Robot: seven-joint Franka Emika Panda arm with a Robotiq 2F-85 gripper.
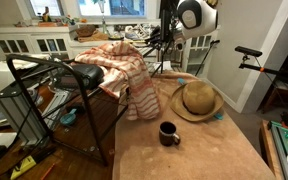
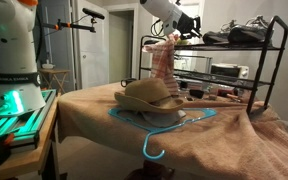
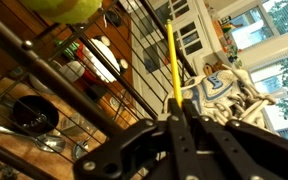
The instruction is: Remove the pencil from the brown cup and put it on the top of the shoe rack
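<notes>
I should keep my gripper going to the shoe rack's top (image 2: 188, 46) and let go of the pencil there, as the pencil (image 3: 173, 60) is over the clear wires beside the white shoe.
My gripper (image 3: 179, 118) is shut on the pencil (image 3: 174, 62), a thin yellow stick that points away from the jaws. In both exterior views the gripper (image 1: 157, 42) (image 2: 181, 36) hangs high, level with the top of the black wire shoe rack (image 1: 44, 85) (image 2: 229, 62). The brown cup (image 1: 169, 133), a small dark mug, stands alone on the cloth-covered table in front of the straw hat. In the wrist view a dark round cup (image 3: 32, 113) shows far below, through the rack wires.
A straw hat (image 1: 197, 100) (image 2: 149, 95) lies on the brown tablecloth (image 1: 184, 160). A plaid cloth (image 1: 119, 68) drapes over the rack's end. Shoes (image 2: 246, 34) (image 3: 219, 85) sit on the rack's top. A turquoise hanger (image 2: 156, 135) lies near the table edge.
</notes>
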